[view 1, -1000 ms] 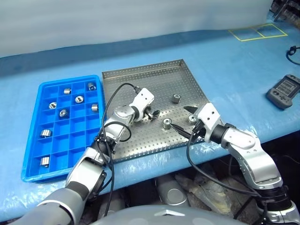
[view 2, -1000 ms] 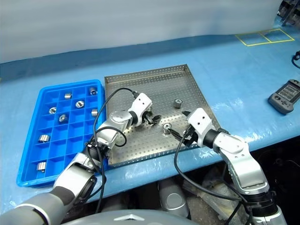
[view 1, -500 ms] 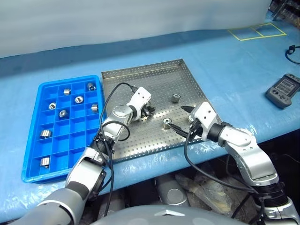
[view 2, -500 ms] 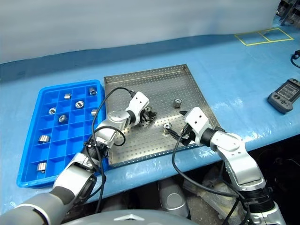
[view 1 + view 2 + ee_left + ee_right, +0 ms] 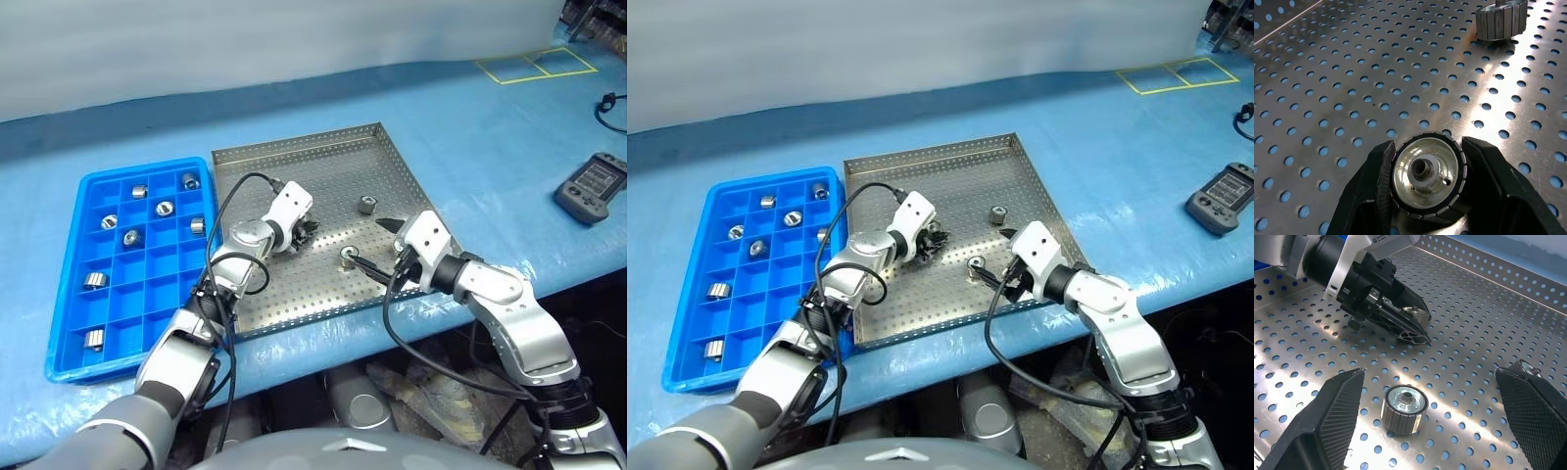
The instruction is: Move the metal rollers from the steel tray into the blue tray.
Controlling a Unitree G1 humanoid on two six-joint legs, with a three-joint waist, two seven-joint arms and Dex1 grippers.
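My left gripper is holding the metal roller (image 5: 1426, 172) upright by its round side. I should keep carrying it along until it hangs over an empty blue tray compartment (image 5: 126, 298).
The steel tray (image 5: 294, 162) lies mid-table with the blue tray (image 5: 69, 294) to its left. My left gripper (image 5: 309, 231) rests on the steel tray's floor, shut on a metal roller (image 5: 1424, 176) that stands on its flat end between the fingers. My right gripper (image 5: 374, 245) hangs open over the tray's near right part, its fingers either side of another roller (image 5: 1404, 409) without touching it. A third roller (image 5: 367, 205) lies farther back. One more (image 5: 1528, 369) peeks out behind a right finger. Several rollers (image 5: 165, 208) sit in the blue tray's compartments.
A grey handheld controller (image 5: 590, 188) lies at the right on the blue table cover. Yellow tape squares (image 5: 539, 67) mark the far right corner. The steel tray's near rim sits close to the table's front edge. Black cables trail from both wrists.
My left gripper's fingers have come together on the roller on the steel tray. Both arms have moved slightly to the left, and the right gripper stays open.
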